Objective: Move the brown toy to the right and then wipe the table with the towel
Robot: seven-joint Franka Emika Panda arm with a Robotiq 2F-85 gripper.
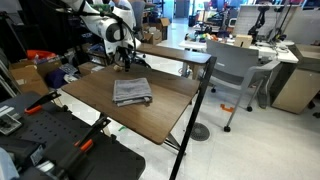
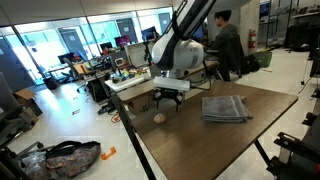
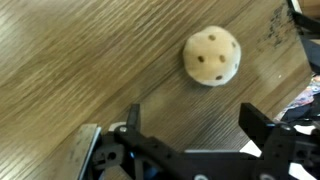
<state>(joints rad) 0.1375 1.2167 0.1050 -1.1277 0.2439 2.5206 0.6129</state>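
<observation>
The brown toy (image 3: 212,55) is in front of my gripper's open fingers and away from their middle. I should move the fingers over the brown toy (image 2: 158,118) before I close them.
The brown toy (image 3: 211,57) is small, round and tan with dark spots, lying on the dark wood table (image 2: 200,140). It also shows in an exterior view (image 2: 159,117) near the table's far corner. My gripper (image 3: 195,125) is open and empty, hovering just above the table with the toy ahead of the fingertips, not between them. In the exterior views the gripper (image 2: 168,97) (image 1: 124,56) hangs over that corner. The grey folded towel (image 2: 225,107) (image 1: 132,91) lies flat near the table's middle, apart from the gripper.
A grey office chair (image 1: 232,72) and a lighter cluttered desk (image 1: 245,45) stand beyond the table. A person (image 2: 228,45) sits behind it. Black equipment (image 1: 60,140) sits near the front edge. A bag (image 2: 65,158) lies on the floor.
</observation>
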